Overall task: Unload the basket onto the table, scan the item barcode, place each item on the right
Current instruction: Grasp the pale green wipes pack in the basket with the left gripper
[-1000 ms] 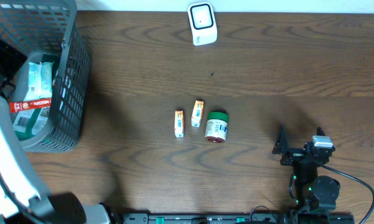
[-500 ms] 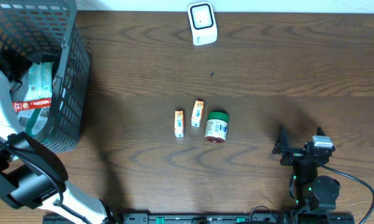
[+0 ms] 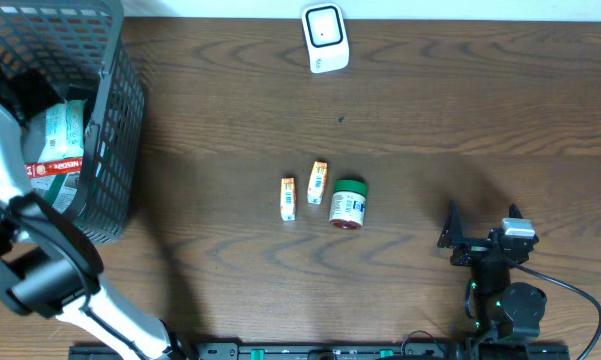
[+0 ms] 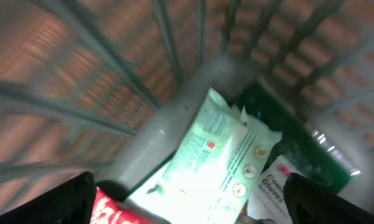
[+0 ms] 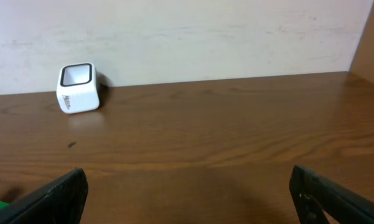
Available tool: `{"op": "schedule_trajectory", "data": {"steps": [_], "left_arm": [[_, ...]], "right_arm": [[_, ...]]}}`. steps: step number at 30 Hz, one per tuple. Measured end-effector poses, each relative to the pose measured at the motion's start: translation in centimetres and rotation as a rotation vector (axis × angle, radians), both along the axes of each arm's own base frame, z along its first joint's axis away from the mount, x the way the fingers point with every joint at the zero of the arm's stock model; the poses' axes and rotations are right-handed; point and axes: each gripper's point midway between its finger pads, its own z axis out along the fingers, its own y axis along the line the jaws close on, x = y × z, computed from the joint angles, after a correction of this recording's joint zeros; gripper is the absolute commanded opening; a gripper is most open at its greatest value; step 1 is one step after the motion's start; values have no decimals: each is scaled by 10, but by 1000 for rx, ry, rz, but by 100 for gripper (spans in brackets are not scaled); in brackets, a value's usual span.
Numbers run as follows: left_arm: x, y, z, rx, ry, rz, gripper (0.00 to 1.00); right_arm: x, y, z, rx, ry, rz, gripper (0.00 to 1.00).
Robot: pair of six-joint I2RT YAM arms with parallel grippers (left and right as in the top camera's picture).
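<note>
I can see the wipes packet (image 3: 64,128) lying above the gloves pack, narrow enough to fit my open fingers, so I should lower my left gripper next until they are on both sides of the packet (image 4: 206,167).
My left gripper (image 3: 8,100) reaches down into the grey mesh basket (image 3: 115,150) at the table's left end. In the left wrist view it (image 4: 205,202) stands open just above a white-and-green wipes packet (image 4: 218,149), holding nothing. Beside that packet lie a red pack (image 4: 112,208) and a white gloves pack (image 4: 280,183). The white scanner (image 3: 325,38) stands at the far edge, also visible from the right wrist as the scanner (image 5: 78,88). My right gripper (image 3: 483,228) rests open and empty at the near right, and the right gripper (image 5: 187,205) faces bare wood.
Two small orange-and-white boxes (image 3: 288,198) (image 3: 318,182) and a green-lidded jar (image 3: 348,204) lie together mid-table. The basket's walls close in tightly around my left gripper. A wall runs behind the scanner.
My left arm has swung at the table's left edge while its gripper stayed inside the basket, and its jaws have spread wider. The right arm has not moved.
</note>
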Motion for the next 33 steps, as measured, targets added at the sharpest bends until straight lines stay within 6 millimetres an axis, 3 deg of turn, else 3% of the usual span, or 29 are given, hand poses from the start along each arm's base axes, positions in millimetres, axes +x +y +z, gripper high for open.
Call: {"op": "schedule_trajectory", "data": {"steps": [6,14,17,22,27,30,33], "left_arm": [[8,-10,-61,-79,81,-100,98],[7,-15,-106,-125,145,-141,98],[9,-14,-106,-120,140,-151,99],[12,-14,-106,-117,129,-158,80],[16,-11,-103,-103,116,-164,50],[16,-11,-101,-101,110,-159,45],[17,-11,-98,-99,104,-156,30]], "right_arm": [[0,0,0,0,0,0,99],[0,0,0,0,0,0,99],[0,0,0,0,0,0,99],[0,0,0,0,0,0,99],[0,0,0,0,0,0,99],[0,0,0,0,0,0,99],[0,0,0,0,0,0,99]]}}
